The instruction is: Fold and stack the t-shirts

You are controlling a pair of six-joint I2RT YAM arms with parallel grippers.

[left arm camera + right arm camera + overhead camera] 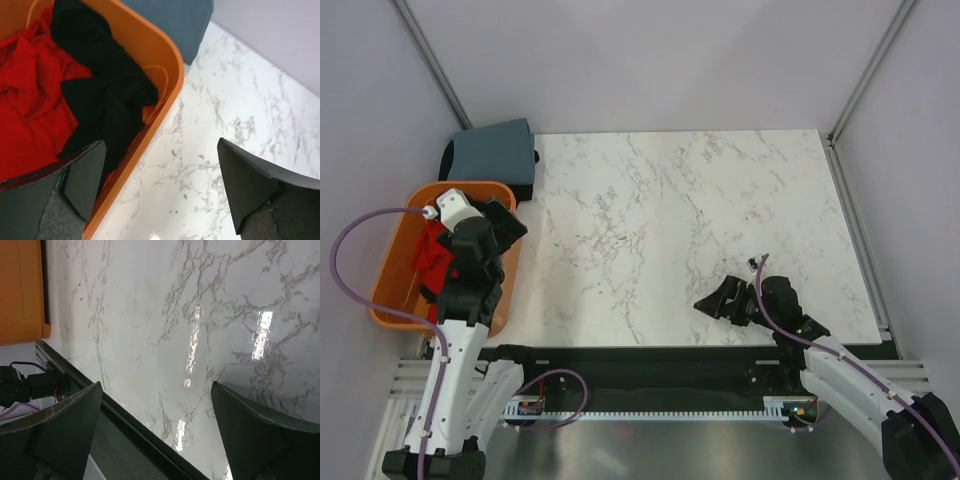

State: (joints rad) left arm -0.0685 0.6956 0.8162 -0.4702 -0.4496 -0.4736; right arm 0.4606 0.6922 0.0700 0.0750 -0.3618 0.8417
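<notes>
The orange basket's rim [142, 150] is between my left gripper's open fingers, so I should move them inside the basket and pinch the black t-shirt [120, 102] before I lift it out.
An orange basket [386, 292] at the table's left edge holds a crumpled red t-shirt [428, 256] and a black t-shirt. In the left wrist view the red shirt [25, 100] lies left of the black shirt [107, 95], inside the basket's rim [167, 95]. A folded grey-blue t-shirt [496, 150] lies at the table's far left corner, and also shows in the left wrist view [175, 20]. My left gripper [506, 222] hovers open and empty over the basket's right rim [160, 192]. My right gripper [714, 301] is open and empty just above the table near its front edge [157, 435].
The white marble table [700, 220] spreads between the arms. Something dark [448, 158] lies beside the folded shirt. The table's black front edge [130, 430] runs under my right gripper. The orange basket's wall [22, 290] shows at the upper left of the right wrist view.
</notes>
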